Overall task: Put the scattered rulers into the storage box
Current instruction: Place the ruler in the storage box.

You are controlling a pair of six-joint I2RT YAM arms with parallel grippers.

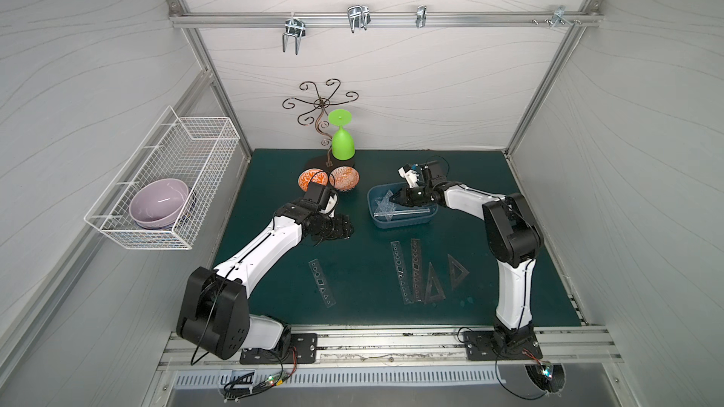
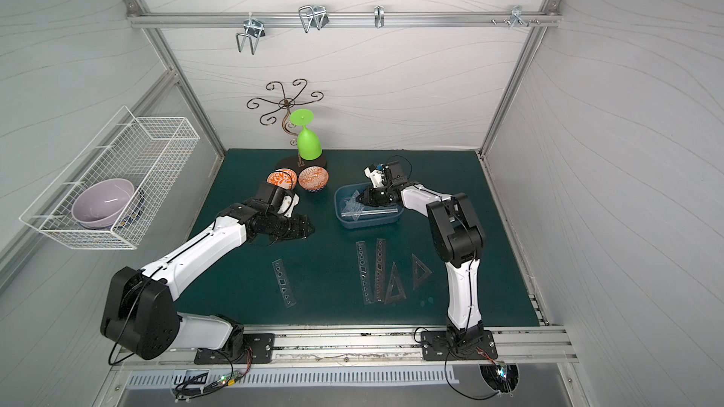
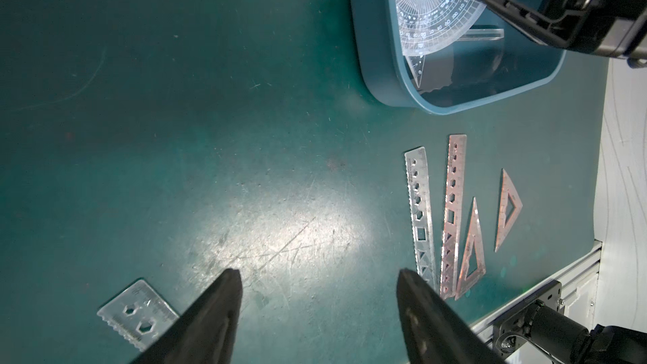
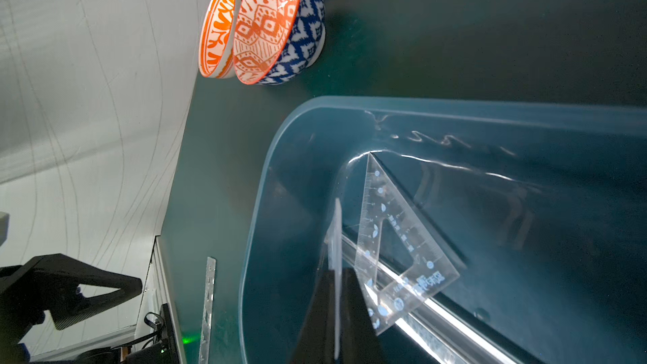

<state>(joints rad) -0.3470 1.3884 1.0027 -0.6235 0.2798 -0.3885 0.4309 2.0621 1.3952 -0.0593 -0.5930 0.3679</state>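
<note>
The short stencil strip [image 1: 322, 282] is far away from the robot's right gripper at the storage box, so the left gripper should pick the stencil strip up and bring it nearer.
The blue storage box [image 1: 403, 225] [image 2: 368, 223] [image 3: 374, 64] [image 4: 266, 204] stands right of centre on the mat. Over it my right gripper [image 1: 397, 197] [image 4: 338, 271] is shut on the half-round protractor [image 3: 430, 19] [image 4: 337, 239]. A clear triangle [image 4: 402, 239] and a straight ruler [image 4: 420, 309] lie inside. My left gripper [image 1: 350, 229] [image 3: 318, 271] hovers open and empty left of the box. On the mat lie a short stencil strip [image 1: 322, 281] [image 3: 138, 313], two long strips [image 1: 400, 268] [image 1: 417, 268] and two triangles [image 1: 433, 279] [image 1: 457, 266].
Two orange patterned bowls [image 1: 313, 180] [image 1: 344, 178] sit behind my left arm. An upturned green glass [image 1: 342, 142] rests on a wire stand at the back. A white wire basket [image 1: 196, 174] on the left wall holds a purple bowl [image 1: 158, 201].
</note>
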